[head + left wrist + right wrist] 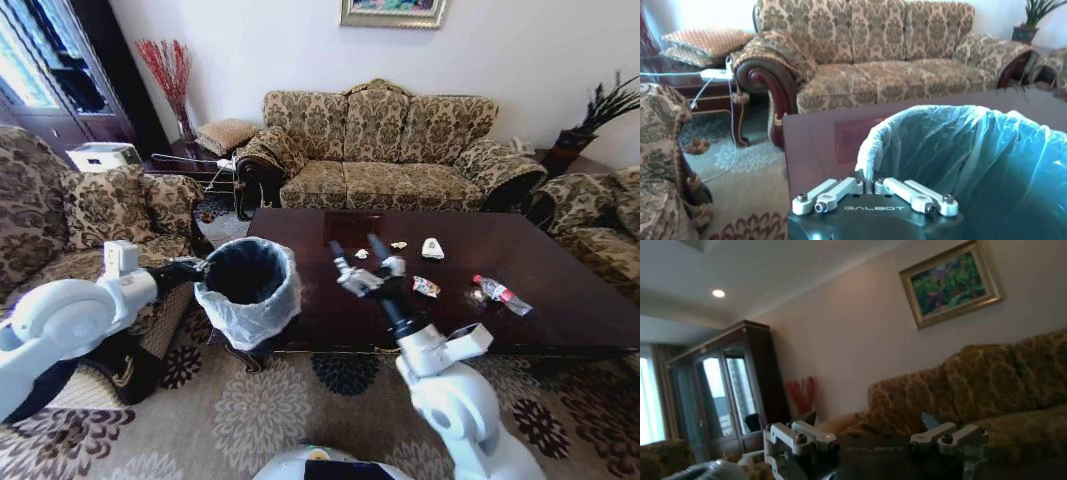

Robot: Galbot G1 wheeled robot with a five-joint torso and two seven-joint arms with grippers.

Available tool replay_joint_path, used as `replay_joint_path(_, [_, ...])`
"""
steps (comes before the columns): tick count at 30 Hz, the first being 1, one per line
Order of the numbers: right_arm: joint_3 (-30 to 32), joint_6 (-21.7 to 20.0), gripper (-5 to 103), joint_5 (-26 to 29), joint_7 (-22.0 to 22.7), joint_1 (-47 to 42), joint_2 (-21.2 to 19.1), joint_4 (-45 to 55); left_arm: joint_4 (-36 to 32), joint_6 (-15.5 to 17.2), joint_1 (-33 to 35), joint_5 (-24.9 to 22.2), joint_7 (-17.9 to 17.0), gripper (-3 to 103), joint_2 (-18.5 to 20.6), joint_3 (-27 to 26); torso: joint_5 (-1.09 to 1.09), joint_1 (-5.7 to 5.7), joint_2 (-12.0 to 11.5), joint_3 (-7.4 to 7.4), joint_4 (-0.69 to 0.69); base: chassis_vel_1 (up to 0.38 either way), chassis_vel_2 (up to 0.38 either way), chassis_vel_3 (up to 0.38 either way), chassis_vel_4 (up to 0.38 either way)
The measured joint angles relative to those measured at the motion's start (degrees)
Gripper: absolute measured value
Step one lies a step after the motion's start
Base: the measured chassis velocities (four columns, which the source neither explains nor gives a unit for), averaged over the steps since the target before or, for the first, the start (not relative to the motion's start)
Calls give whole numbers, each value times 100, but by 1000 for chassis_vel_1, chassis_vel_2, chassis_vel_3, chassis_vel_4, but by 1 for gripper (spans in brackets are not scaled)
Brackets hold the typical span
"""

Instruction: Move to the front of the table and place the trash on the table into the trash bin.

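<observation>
The small white paper bit [362, 254] is in a compact crumpled lump. It will stay bunched up and stick up from my right gripper when I lift it.
The dark brown table [560, 262] carries the trash: two crumpled white paper bits [399, 245], a white packet [432, 248], a colourful snack wrapper [426, 287] and a clear red-capped bottle [503, 294]. The trash bin [246, 285], lined with a white bag, hangs at the table's left front corner. My left gripper [203, 269] is shut on its rim [870, 172]. My right gripper [357, 250] is raised above the middle of the table, tilted upward and open, with nothing between its fingers [947, 434].
A patterned sofa [380, 150] stands behind the table, with armchairs at the left [90, 215] and right [600, 205]. A side table [190, 155] with a red vase stands at the back left. Patterned carpet [270, 410] lies in front.
</observation>
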Motion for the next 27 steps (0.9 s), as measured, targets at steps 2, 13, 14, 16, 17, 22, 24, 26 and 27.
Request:
replay_joint_path(2, [39,9,100,-12,42,11,3,-193,-35,-8,0,16,1,1,-45,-2,1,0,0,0,-1,0,0,0,0])
replay_joint_path(13, [-10,-73,100,-237,199,67,91,-959,-374,-156,151,150,244,1,-594,-212,-5,0,0,0,2,-32,-31,36,44])
replay_joint_path(14, [-10,-73,100,-237,199,67,91,-959,-374,-156,151,150,244,1,-594,-212,-5,0,0,0,2,-99,-80,121,121])
replay_joint_path(16, [1,-73,100,-233,199,68,61,-1010,-405,-182,174,208,302,1,-725,-213,-5,0,0,0,1,-162,-154,152,153])
replay_joint_path(17, [1,-73,100,-233,199,68,61,-1010,-405,-182,174,208,302,1,-725,-213,-5,0,0,0,1,-162,-165,182,153])
replay_joint_path(22, [-36,-58,100,-247,202,54,61,-1053,-483,-196,194,368,371,1,-892,-154,0,1,0,0,-1,-232,-199,237,234])
replay_joint_path(24, [-89,139,100,-353,293,74,86,-1121,-545,-204,226,409,396,1,-964,-153,-3,2,0,1,-3,-299,-279,247,269])
replay_joint_path(26, [-112,257,100,-419,364,95,100,-1149,-566,-204,237,416,405,1,-984,-153,-4,1,0,0,-3,-272,-283,178,227])
replay_joint_path(27, [-128,335,100,-452,453,117,119,-1163,-602,-204,249,429,412,1,-1008,-155,2,0,0,0,-3,-153,-215,178,153])
